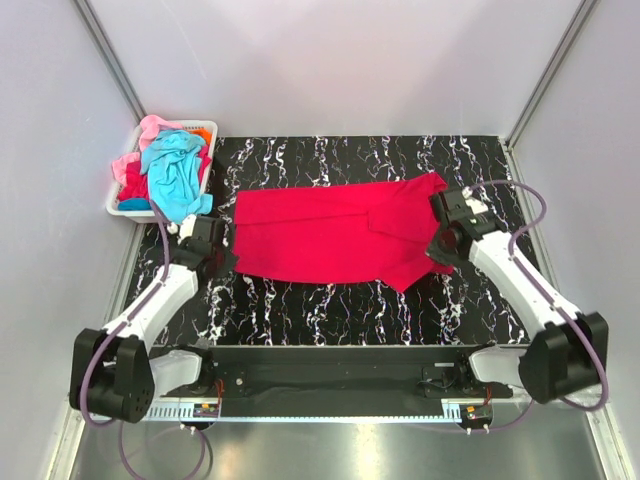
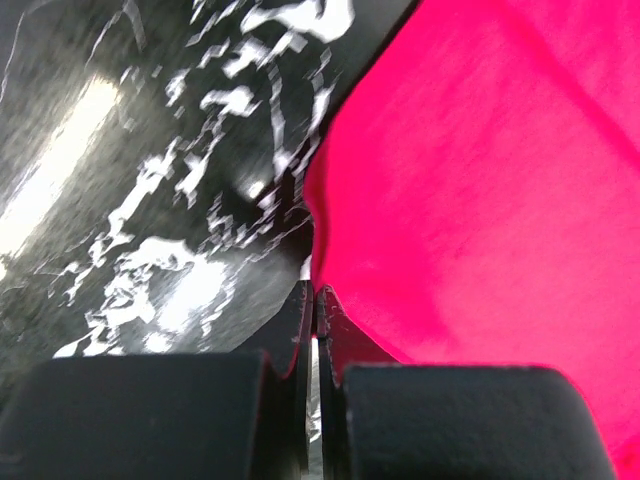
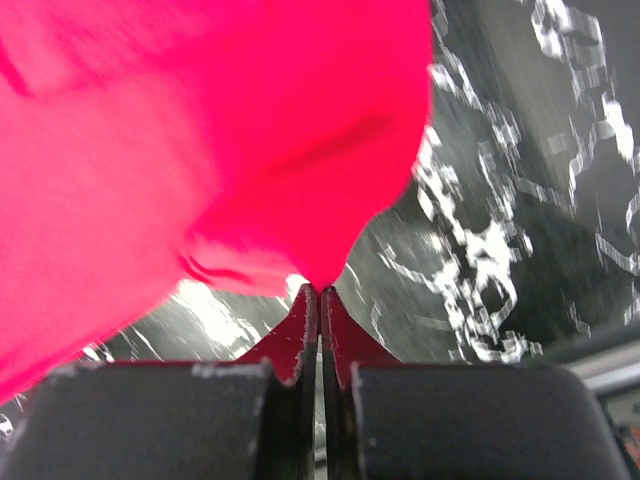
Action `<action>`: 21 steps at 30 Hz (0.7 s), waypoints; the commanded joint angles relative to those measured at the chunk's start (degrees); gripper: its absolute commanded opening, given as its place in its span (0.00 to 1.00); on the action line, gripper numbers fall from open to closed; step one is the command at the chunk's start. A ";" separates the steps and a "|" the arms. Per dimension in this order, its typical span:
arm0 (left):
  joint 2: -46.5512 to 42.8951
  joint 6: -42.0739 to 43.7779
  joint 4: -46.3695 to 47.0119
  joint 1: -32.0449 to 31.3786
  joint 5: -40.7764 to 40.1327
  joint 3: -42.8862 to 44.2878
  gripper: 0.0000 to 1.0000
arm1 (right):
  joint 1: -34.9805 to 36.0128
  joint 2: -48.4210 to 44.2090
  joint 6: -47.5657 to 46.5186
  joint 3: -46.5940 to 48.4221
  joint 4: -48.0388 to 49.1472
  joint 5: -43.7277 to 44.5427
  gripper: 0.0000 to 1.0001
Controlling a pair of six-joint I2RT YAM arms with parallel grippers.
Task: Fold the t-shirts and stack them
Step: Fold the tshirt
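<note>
I should keep moving my right gripper toward the flat back edge (image 1: 420,181) and let go there, as my grippers are pinching both ends of the crimson-red t-shirt's near edge (image 1: 330,281).
A crimson-red t-shirt (image 1: 330,235) lies spread across the black marbled table (image 1: 330,305). My left gripper (image 1: 225,252) is at the shirt's left edge. In the left wrist view its jaws (image 2: 316,292) are shut, with the edge of the red cloth (image 2: 480,180) pinched at their tips. My right gripper (image 1: 440,245) is at the shirt's right end, by the sleeve. In the right wrist view it (image 3: 320,290) is shut on a point of the red cloth (image 3: 200,130), which is pulled up off the table.
A white basket (image 1: 207,126) stands at the table's back left corner. It holds a turquoise t-shirt (image 1: 175,172), a pink one (image 1: 152,129) and an orange one (image 1: 199,134). Grey walls close in the left, right and back sides.
</note>
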 commanded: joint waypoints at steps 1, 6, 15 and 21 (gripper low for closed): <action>2.90 -1.16 0.72 0.26 -3.21 6.64 0.00 | 0.50 4.31 -4.85 6.95 4.17 4.94 0.00; 9.84 -1.78 0.28 0.26 -4.62 13.84 0.00 | 0.50 10.99 -10.21 15.74 6.89 9.60 0.00; 24.94 -1.96 0.19 0.26 -7.34 26.15 0.00 | -3.80 23.74 -15.75 24.53 13.83 9.88 0.00; 33.92 -1.78 -0.07 0.61 -9.20 34.59 0.00 | -7.76 33.40 -18.13 28.22 19.63 5.57 0.00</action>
